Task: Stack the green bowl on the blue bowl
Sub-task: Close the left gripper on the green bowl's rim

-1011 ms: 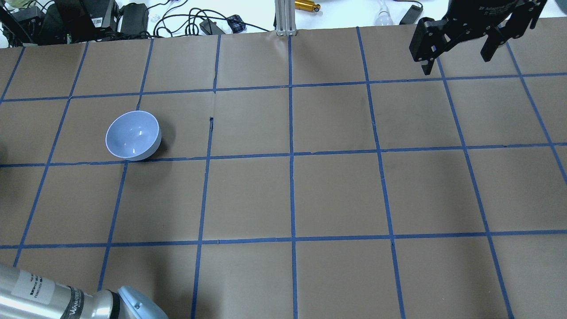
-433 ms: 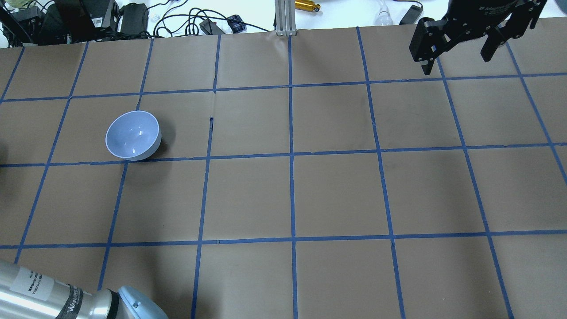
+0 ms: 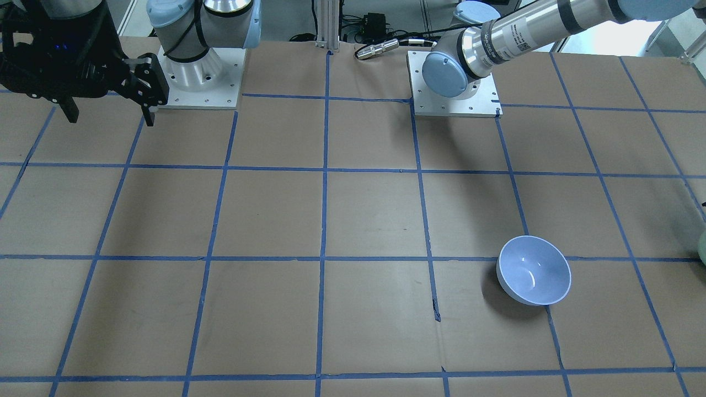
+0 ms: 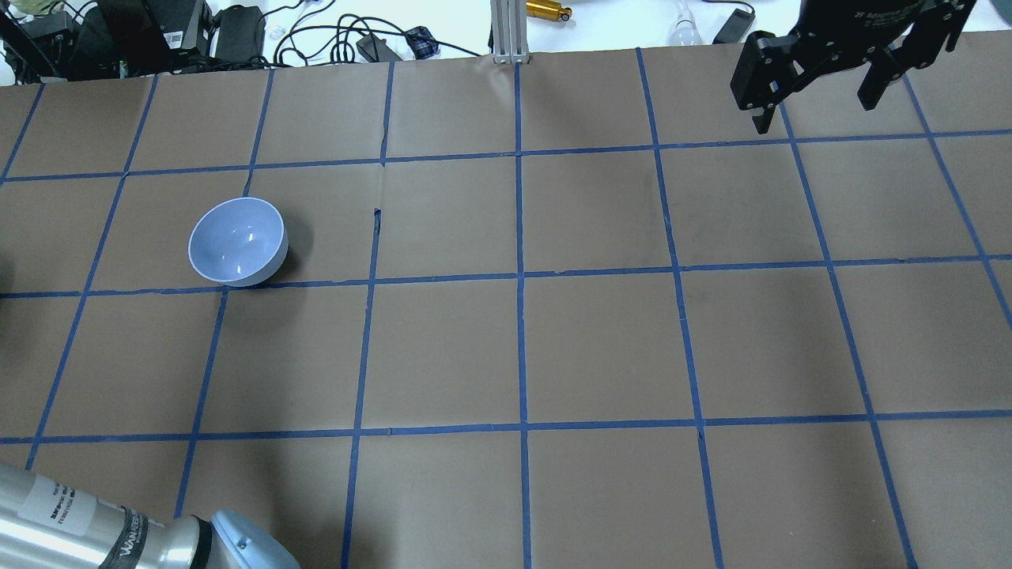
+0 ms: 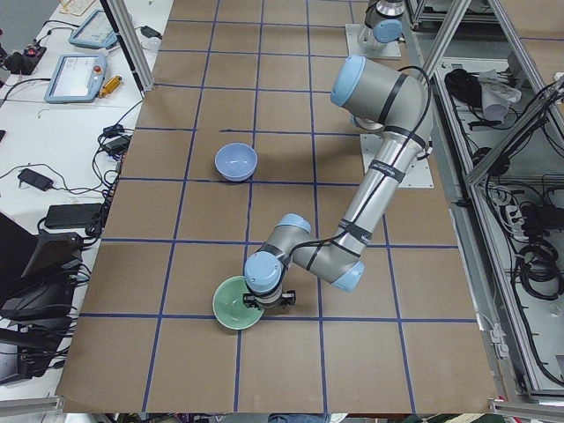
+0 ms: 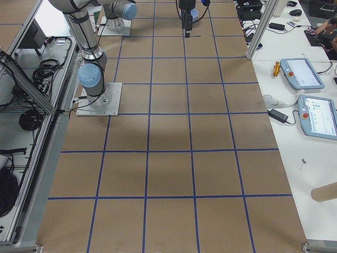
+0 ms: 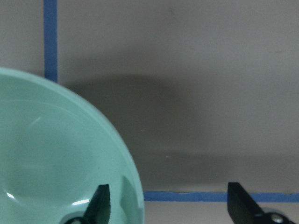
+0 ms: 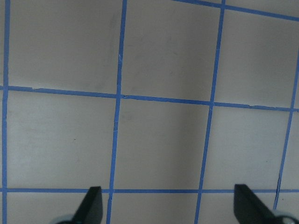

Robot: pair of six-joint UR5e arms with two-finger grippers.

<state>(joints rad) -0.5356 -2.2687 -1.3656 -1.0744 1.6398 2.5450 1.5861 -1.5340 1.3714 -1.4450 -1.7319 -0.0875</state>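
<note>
I expect the green bowl (image 7: pixel 60 154) to sit deep in the blue bowl's hollow (image 3: pixel 533 271) when I lower it, with the green bowl's rim just above the blue bowl's rim, because the hollow is wide and empty.
The green bowl (image 5: pixel 231 306) stands on the table near its left end. It fills the lower left of the left wrist view (image 7: pixel 56 158), and a sliver shows at the front-facing view's right edge (image 3: pixel 703 246). My left gripper (image 7: pixel 170 205) is open and straddles the bowl's rim, one fingertip (image 7: pixel 99 201) inside and the other outside over the paper. It also shows in the exterior left view (image 5: pixel 264 298). The blue bowl (image 4: pixel 237 241) stands upright and empty, apart from it (image 3: pixel 534 270) (image 5: pixel 236 161). My right gripper (image 4: pixel 814 107) is open and empty, high at the far right (image 3: pixel 110 113) (image 8: pixel 169 205).
The table (image 4: pixel 522 348) is brown paper with a blue tape grid. Cables and boxes (image 4: pixel 158 32) lie beyond its far edge. An aluminium post (image 4: pixel 506 32) stands at the far middle. The left arm's tube (image 4: pixel 95 525) crosses the near left corner.
The left arm's tube has shifted very slightly in the overhead view. The blue bowl and the right gripper have not moved.
</note>
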